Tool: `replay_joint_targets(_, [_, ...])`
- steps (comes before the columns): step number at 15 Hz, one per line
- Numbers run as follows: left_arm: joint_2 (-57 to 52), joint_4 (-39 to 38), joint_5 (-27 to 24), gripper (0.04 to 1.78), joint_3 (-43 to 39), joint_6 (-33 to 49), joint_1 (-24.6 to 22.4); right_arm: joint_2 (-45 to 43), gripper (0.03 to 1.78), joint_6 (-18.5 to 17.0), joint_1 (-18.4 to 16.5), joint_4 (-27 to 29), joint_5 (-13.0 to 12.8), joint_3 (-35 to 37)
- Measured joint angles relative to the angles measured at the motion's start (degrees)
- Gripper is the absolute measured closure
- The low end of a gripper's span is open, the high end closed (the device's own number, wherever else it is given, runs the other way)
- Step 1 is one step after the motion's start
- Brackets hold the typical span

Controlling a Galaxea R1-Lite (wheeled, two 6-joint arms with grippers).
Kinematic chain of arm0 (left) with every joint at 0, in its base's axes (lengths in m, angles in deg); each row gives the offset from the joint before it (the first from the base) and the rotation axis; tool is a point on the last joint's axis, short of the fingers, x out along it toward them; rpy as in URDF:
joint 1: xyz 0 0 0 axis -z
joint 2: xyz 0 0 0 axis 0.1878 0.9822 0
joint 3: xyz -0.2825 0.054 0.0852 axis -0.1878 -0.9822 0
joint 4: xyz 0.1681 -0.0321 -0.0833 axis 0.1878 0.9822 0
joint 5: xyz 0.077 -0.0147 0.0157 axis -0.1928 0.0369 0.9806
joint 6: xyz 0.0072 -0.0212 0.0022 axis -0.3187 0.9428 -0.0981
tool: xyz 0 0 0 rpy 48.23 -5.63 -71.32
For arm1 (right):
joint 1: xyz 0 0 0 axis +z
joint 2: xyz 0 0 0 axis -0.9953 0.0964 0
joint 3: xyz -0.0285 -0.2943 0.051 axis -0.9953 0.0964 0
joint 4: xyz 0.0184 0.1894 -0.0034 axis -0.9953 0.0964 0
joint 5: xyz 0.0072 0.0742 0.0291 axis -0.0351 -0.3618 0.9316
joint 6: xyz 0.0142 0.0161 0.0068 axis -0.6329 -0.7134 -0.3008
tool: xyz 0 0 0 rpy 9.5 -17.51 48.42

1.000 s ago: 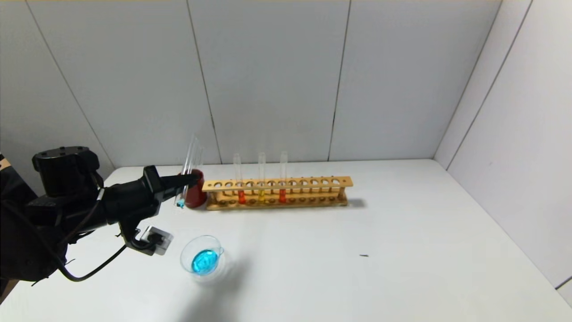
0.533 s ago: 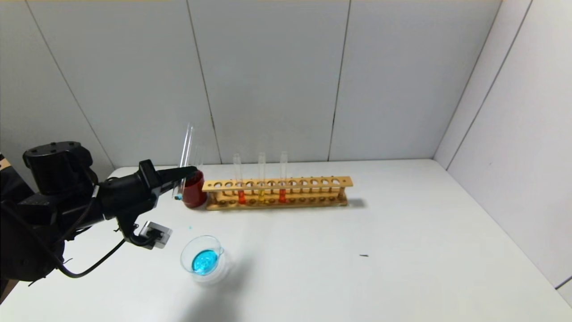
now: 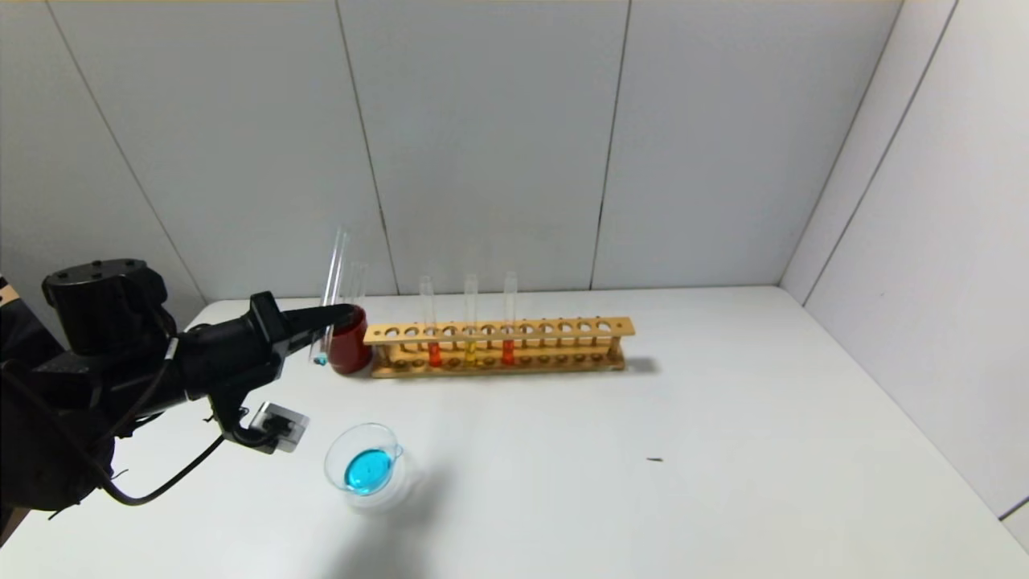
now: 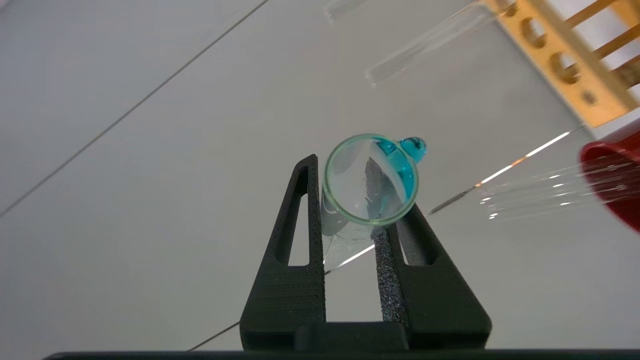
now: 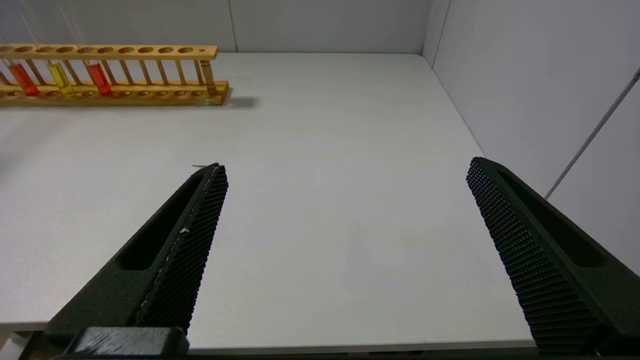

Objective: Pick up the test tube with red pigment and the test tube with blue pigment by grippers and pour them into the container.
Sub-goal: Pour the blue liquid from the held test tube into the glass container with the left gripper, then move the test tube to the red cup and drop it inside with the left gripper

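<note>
I should turn the tube upright with my left gripper before lowering it into the dark red cup (image 3: 351, 349), because the blue test tube's opening (image 3: 320, 360) is wet with teal liquid and points down.
My left gripper (image 3: 344, 312) (image 4: 350, 192) is shut on the test tube with blue pigment (image 3: 330, 297) (image 4: 370, 179). The tube is held upside down beside the dark red cup, with a little teal liquid at its open mouth (image 4: 414, 146). The container (image 3: 363, 465), a low glass dish, sits on the table nearer me and holds blue liquid. The test tube with red pigment (image 3: 434, 351) (image 5: 22, 79) stands in the wooden rack. My right gripper (image 5: 347, 167) hangs open over the table's near right edge, out of the head view.
The wooden rack (image 3: 563, 328) (image 5: 150, 50) (image 4: 565, 65) runs along the back and also holds a yellow tube (image 3: 470, 351) and a redder tube (image 3: 508, 351). The dark red cup (image 3: 352, 347) (image 4: 612, 175) with clear tubes stands at its left end. Walls close the back and right.
My left gripper has lifted the blue tube a little. The right gripper shows no earlier frame.
</note>
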Motion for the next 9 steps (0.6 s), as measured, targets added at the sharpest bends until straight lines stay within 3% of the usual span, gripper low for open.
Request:
replay_joint_targets(5, [-0.54, -2.34, 6.27, 1.49, -4.28, 11.61, -0.13, 0.00, 0.06, 0.00, 0.00, 0.00, -0.02, 0.00])
replay_joint_targets(9, [-0.32, -12.71, 15.54, 1.49, -5.38, 29.68, 0.26, 0.00, 0.06, 0.00, 0.00, 0.00, -0.02, 0.00])
